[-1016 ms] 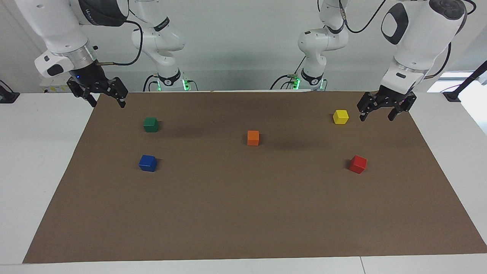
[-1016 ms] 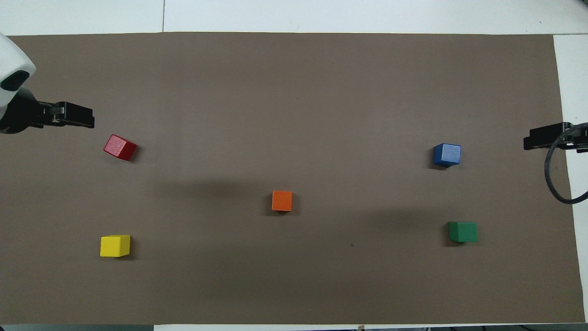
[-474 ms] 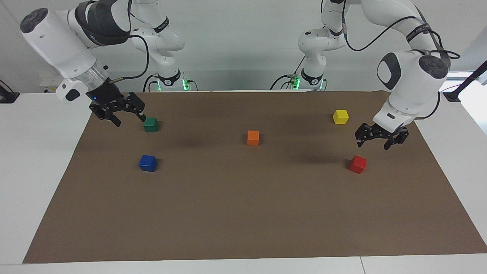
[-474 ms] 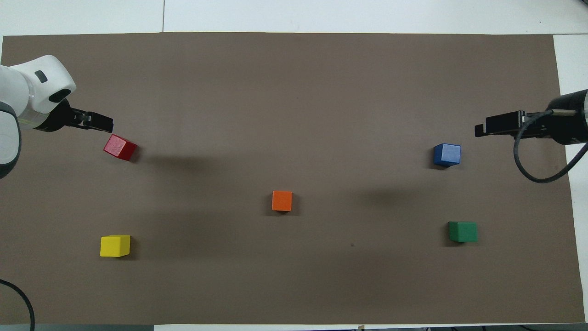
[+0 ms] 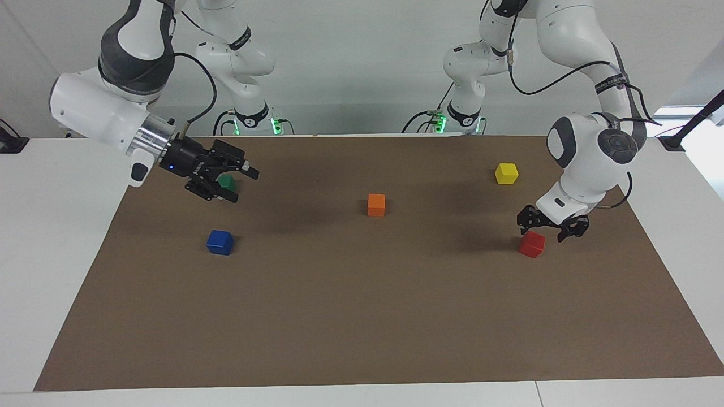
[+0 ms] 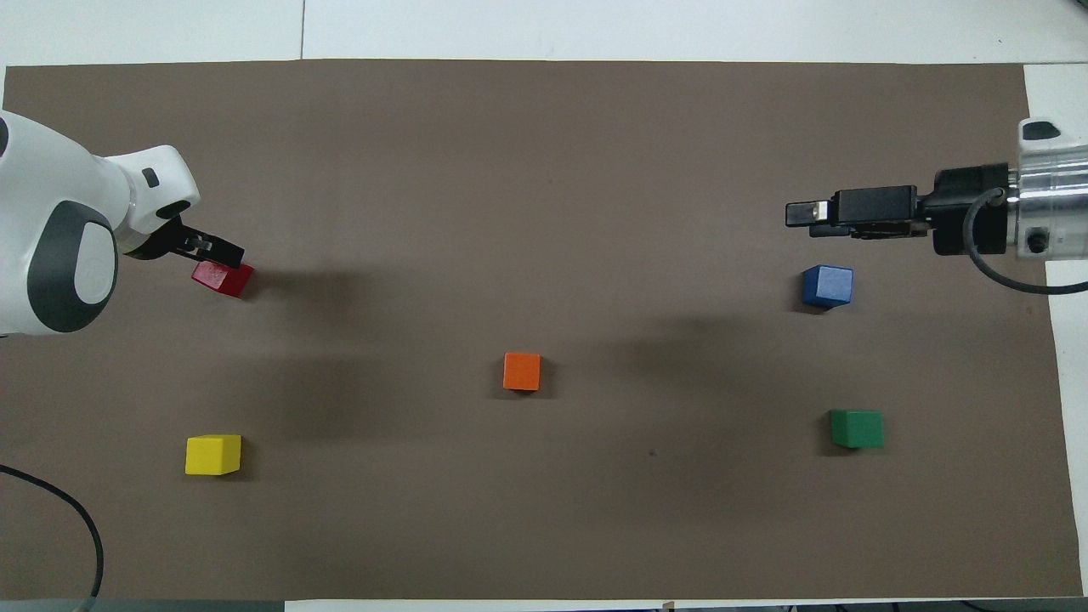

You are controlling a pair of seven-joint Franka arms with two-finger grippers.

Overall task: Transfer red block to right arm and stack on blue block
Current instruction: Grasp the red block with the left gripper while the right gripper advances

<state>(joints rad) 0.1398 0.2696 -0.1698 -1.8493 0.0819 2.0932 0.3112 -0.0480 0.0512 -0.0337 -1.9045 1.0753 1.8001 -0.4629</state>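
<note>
The left gripper's open fingers line up with the red block's sides [image 6: 221, 280], so the robot should continue to lower them until they straddle the red block, and then close them.
The red block [image 5: 532, 245] [image 6: 225, 279] lies on the brown mat toward the left arm's end. My left gripper [image 5: 544, 232] [image 6: 223, 255] hangs open just over it, pointing down, its fingertips close to the block's top and not closed on it. The blue block [image 5: 220, 242] [image 6: 827, 286] sits on the mat toward the right arm's end. My right gripper [image 5: 244, 186] [image 6: 796, 212] is raised above the mat close to the blue block. It lies level, points toward the table's middle, and is open and empty.
A green block [image 5: 227, 181] [image 6: 857, 428], partly covered by the right gripper in the facing view, sits nearer the robots than the blue one. An orange block [image 5: 376, 204] [image 6: 522, 371] is mid-mat. A yellow block [image 5: 506, 173] [image 6: 212, 454] lies nearer the robots than the red one.
The left gripper has come down to just over the red block. The right gripper has swung inward over the mat and turned level. No block has moved.
</note>
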